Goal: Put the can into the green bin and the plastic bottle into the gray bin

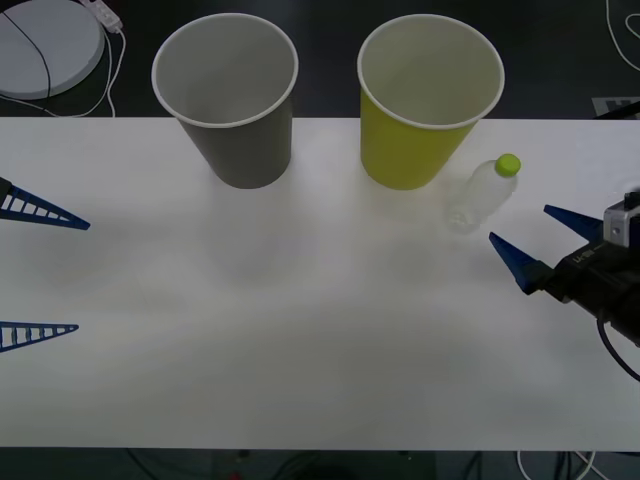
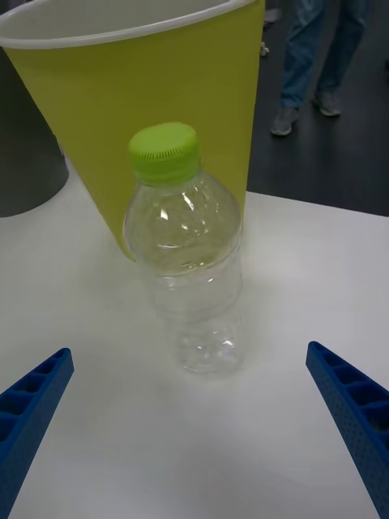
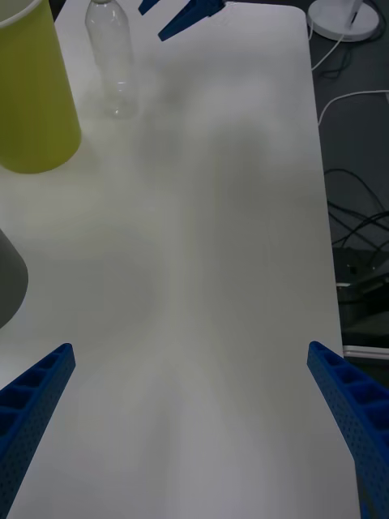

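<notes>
My gripper will drop the plastic bottle into the bin. The bottle will lean against the inside of the bin because the gray bin's opening is much wider than the bottle.
The clear plastic bottle with a lime-green cap stands upright on the white table, just right of the green bin. The gray bin stands left of the green one; both are upright with pale insides. My right gripper is open at table height, a short way right of the bottle and pointing at it. In the right wrist view the bottle stands between and beyond the fingers, untouched, with the green bin behind it. My left gripper is open at the table's left edge. The can is out of view.
A round white disc with a cable lies off the table at the back left. Cables run on the dark floor beyond the table's front edge. From the left wrist the table stretches bare toward the bottle and green bin.
</notes>
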Robot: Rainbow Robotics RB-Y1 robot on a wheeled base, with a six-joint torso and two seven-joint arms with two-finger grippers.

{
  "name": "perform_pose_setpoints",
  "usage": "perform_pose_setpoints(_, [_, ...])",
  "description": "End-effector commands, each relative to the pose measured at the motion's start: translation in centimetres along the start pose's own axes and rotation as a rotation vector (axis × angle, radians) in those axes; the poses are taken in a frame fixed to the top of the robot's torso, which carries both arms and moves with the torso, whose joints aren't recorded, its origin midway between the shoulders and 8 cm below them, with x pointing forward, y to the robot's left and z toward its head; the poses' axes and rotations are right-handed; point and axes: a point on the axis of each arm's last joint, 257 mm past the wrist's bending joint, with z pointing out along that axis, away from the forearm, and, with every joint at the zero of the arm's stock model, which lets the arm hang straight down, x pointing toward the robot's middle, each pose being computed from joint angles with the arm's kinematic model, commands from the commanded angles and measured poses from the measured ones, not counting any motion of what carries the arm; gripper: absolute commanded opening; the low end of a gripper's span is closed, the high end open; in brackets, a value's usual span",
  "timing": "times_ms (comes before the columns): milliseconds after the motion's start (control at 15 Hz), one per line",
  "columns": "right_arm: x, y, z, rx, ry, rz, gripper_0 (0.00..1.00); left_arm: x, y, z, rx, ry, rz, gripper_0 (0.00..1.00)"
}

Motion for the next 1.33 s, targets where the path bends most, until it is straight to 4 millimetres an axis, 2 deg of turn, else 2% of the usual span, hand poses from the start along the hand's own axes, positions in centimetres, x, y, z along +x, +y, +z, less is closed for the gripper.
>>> perform_pose_setpoints(67, [-0.5, 0.0, 1.3, 0.002, -0.019, -0.020, 1.00, 0.0, 0.0, 0.0, 0.000, 0.000, 0.000, 1.00])
perform_pose_setpoints(467, [-0.5, -1.0, 3.1, 0.019, -0.026, -0.056, 1.00, 0.0, 0.0, 0.0, 0.000, 0.000, 0.000, 1.00])
perform_pose_setpoints(1333, [-1.1, -0.8, 7.7, 0.012, -0.046, -0.049, 1.00, 0.0, 0.0, 0.0, 0.000, 0.000, 0.000, 1.00])
